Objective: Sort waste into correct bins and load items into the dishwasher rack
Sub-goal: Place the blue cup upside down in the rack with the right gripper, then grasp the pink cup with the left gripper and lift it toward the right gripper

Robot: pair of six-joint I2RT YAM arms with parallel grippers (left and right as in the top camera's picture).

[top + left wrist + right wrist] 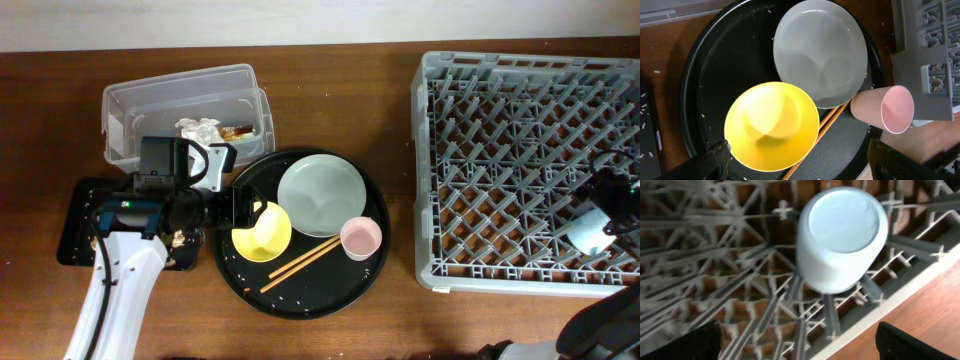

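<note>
Next, my left gripper takes the cup by its rim (344,230) and hands it base first to my right gripper, because the pink cup stands opening up (361,237) on the round tray.
The yellow bowl (262,232) (771,125), pale grey-green plate (320,195) (820,50), upright pink cup (360,238) (885,107) and wooden chopsticks (300,264) (832,117) lie on the round black tray (300,300). My left gripper (232,207) (800,167) is open, well above the bowl and tray. The light-blue cup (588,232) (840,240) stands upside down in the grey rack (520,150) (740,280). My right gripper (605,200) (800,345) is open just above it, apart from it. White tissue (200,128) and a brown scrap (237,131) lie in the clear tub (125,110).
The small black tray (75,215) lies under my left arm, with beige scraps (182,240) at its right end. White rice grains are scattered on the round tray. The rack's corner (925,60) is close to the pink cup.
</note>
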